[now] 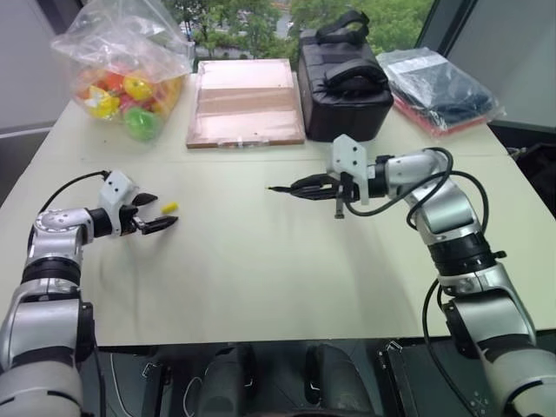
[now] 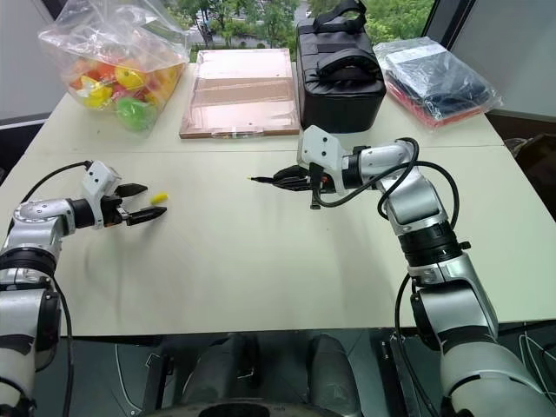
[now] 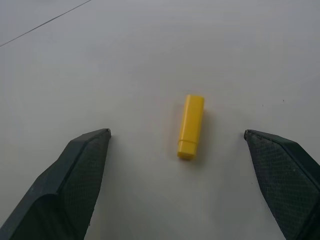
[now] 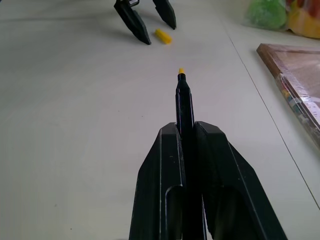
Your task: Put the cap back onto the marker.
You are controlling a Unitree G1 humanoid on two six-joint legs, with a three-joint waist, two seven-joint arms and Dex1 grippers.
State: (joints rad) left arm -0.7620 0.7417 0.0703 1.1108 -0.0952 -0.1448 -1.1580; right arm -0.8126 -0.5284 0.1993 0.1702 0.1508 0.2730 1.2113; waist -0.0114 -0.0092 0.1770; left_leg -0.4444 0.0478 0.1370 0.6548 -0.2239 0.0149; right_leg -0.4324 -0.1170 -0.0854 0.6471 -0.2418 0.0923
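Observation:
The cap (image 1: 169,208) has a groove (image 3: 188,142) around its near end, so I expect the cap to go straight over the marker's tip, plain end first, when I push it.
The cap (image 3: 191,126), a small bright yellow cylinder, lies flat on the pale table at the left. My left gripper (image 1: 161,213) stands open just above the table, one finger on either side of the cap (image 1: 169,208) and neither finger touching it. Over the middle of the table my right gripper (image 1: 313,185) is shut on the marker (image 4: 183,100), a thin black stick. It is held roughly level and points left towards the cap, with its small yellow tip (image 4: 181,71) bare. The right wrist view looks along the marker to the cap (image 4: 163,36) and left gripper (image 4: 145,20).
Along the table's far edge sit a clear bag of coloured toys (image 1: 122,74), a flat wooden box (image 1: 246,100), a black case with a strap (image 1: 343,82) and a plastic-wrapped dark packet (image 1: 439,87). Bare table lies between the two grippers.

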